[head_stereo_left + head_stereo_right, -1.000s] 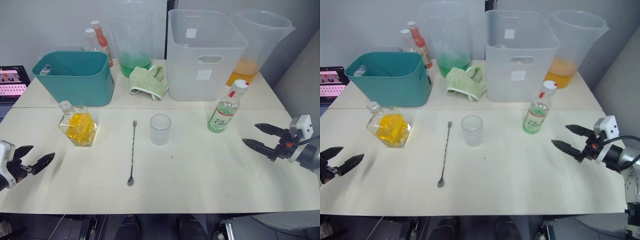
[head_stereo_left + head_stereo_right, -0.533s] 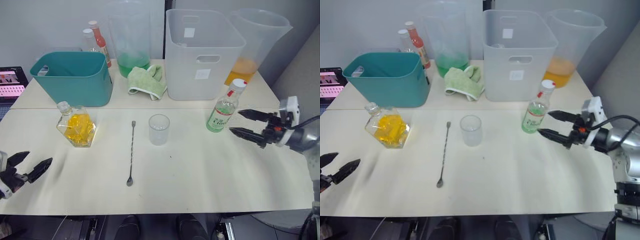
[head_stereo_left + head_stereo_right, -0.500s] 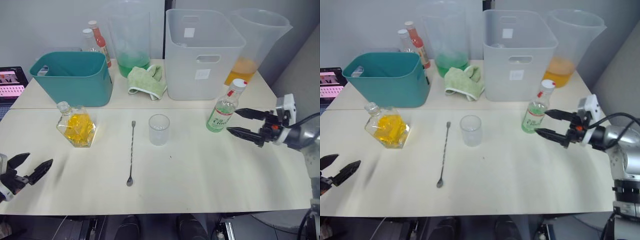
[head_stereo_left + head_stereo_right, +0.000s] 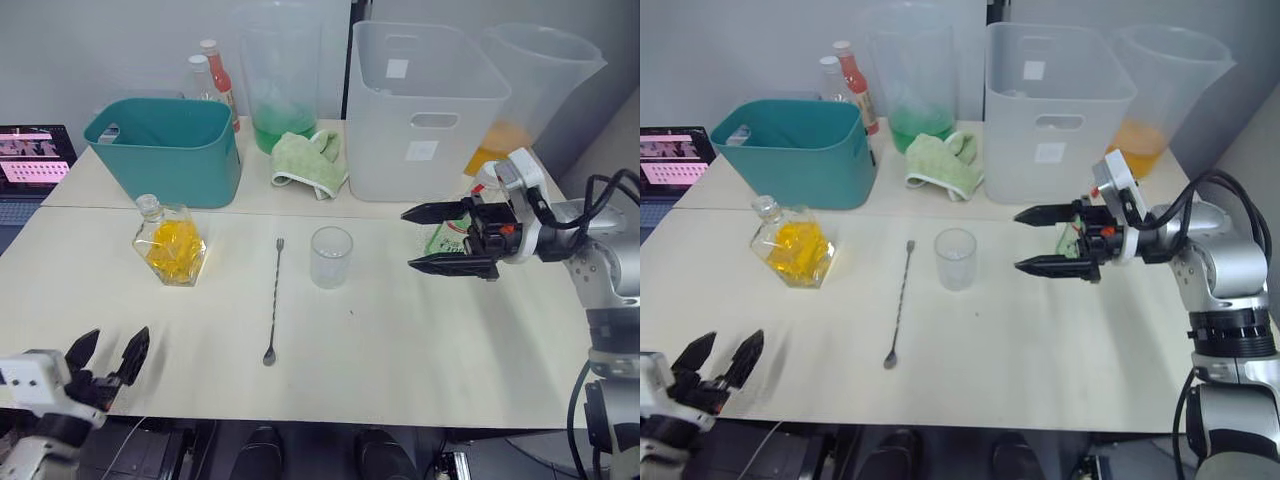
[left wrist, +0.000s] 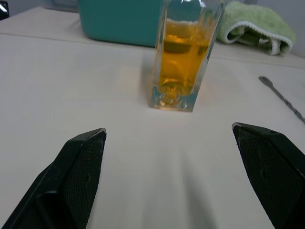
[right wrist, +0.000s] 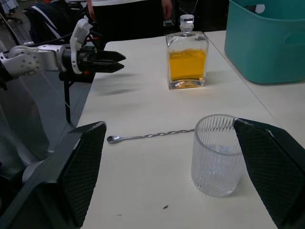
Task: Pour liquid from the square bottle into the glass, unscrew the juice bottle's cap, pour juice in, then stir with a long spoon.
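Note:
The yellow liquid [image 4: 176,248] is well below the narrow neck, so the square bottle [image 4: 172,246] will need to tilt until it is almost flat before the liquid runs when the robot pours.
The square bottle [image 4: 170,245] with yellow liquid stands stoppered at the table's left. Beside the glass [image 4: 331,257] at mid-table lies the long spoon [image 4: 273,300]. My right gripper [image 4: 408,240] is open, its fingers pointing left toward the glass, a short gap from it. Behind those fingers stands the juice bottle [image 4: 446,236], mostly covered; its cap partly shows. My left gripper [image 4: 108,352] is open at the near left table edge, pointing at the square bottle [image 5: 183,62], well short of it. The right wrist view has the glass [image 6: 219,155] between its fingers [image 6: 81,162].
Along the back stand a teal bin [image 4: 165,150], two sauce bottles [image 4: 215,70], a pitcher with green liquid [image 4: 280,80], a green cloth [image 4: 310,160], a white bin [image 4: 425,110] and a pitcher with orange liquid [image 4: 540,90]. A laptop [image 4: 30,160] sits far left.
My right gripper has swung left, past the juice bottle, toward the glass. The left gripper has turned to point at the square bottle. The camera has shifted slightly.

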Tool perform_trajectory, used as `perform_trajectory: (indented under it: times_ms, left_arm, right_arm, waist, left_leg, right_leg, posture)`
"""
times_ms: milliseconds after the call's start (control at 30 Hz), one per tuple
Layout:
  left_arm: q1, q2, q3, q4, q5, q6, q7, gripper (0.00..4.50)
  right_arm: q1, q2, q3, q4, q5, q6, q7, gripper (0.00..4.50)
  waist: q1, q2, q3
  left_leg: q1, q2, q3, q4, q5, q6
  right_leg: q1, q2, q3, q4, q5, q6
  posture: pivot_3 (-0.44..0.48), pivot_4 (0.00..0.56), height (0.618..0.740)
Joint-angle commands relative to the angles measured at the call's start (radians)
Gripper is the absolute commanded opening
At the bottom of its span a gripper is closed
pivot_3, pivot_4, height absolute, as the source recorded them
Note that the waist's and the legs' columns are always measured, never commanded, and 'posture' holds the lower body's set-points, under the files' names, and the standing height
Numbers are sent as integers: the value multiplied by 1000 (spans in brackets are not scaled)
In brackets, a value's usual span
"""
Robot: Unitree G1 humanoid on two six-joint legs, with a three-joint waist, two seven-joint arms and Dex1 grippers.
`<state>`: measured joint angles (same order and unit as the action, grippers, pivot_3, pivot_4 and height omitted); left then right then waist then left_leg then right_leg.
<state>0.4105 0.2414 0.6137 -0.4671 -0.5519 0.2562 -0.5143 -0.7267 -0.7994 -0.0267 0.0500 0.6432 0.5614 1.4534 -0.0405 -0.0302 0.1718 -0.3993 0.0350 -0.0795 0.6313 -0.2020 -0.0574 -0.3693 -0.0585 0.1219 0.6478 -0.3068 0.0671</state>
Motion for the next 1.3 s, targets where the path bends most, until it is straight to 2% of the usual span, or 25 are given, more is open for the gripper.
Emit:
perform_trajectory:
  times_ms: [33, 267, 700, 1167, 1300]
  left_arm:
    - [-42, 2, -39, -20, 33, -42, 52, 4481]
    - [-199, 19, -110, 115, 112, -99, 116, 4481]
    - [-460, 103, -189, 415, 154, -180, 82, 4481]
    - [-607, 124, -219, 510, 199, -206, 142, 4481]
    - [-633, 114, -225, 520, 205, -181, 180, 3408]
  right_arm:
    - [-12, 0, -26, -40, 18, 0, -7, 4498]
    - [52, -12, -67, -103, 32, 7, -58, 4498]
    - [181, -57, -160, -167, 52, 6, -91, 4498]
    - [270, -76, -206, -205, 63, -2, -116, 4498]
    - [283, -74, -205, -227, 64, 3, -135, 4500]
  waist:
    - [-2, 0, 0]
    - [-2, 0, 0]
    - [-2, 0, 0]
    - [0, 0, 0]
    - [1, 0, 0]
  left_leg:
    - [0, 0, 0, 0, 0, 0]
    - [-1, 0, 0, 0, 0, 0]
    - [-2, 0, -1, 1, 0, 0]
    - [-4, -1, -2, 1, 0, 0]
    - [-4, -1, -2, 1, 0, 0]
  right_leg:
    - [0, 0, 0, 0, 0, 0]
    - [0, 0, 0, 0, 1, 1]
    - [-1, 1, 0, 1, 2, 2]
    - [-2, 0, 0, 1, 3, 3]
    - [-2, 0, -1, 1, 3, 3]
  posture:
    - [0, 150, 740]
    - [0, 150, 740]
    - [0, 150, 740]
    - [0, 150, 740]
    - [0, 150, 740]
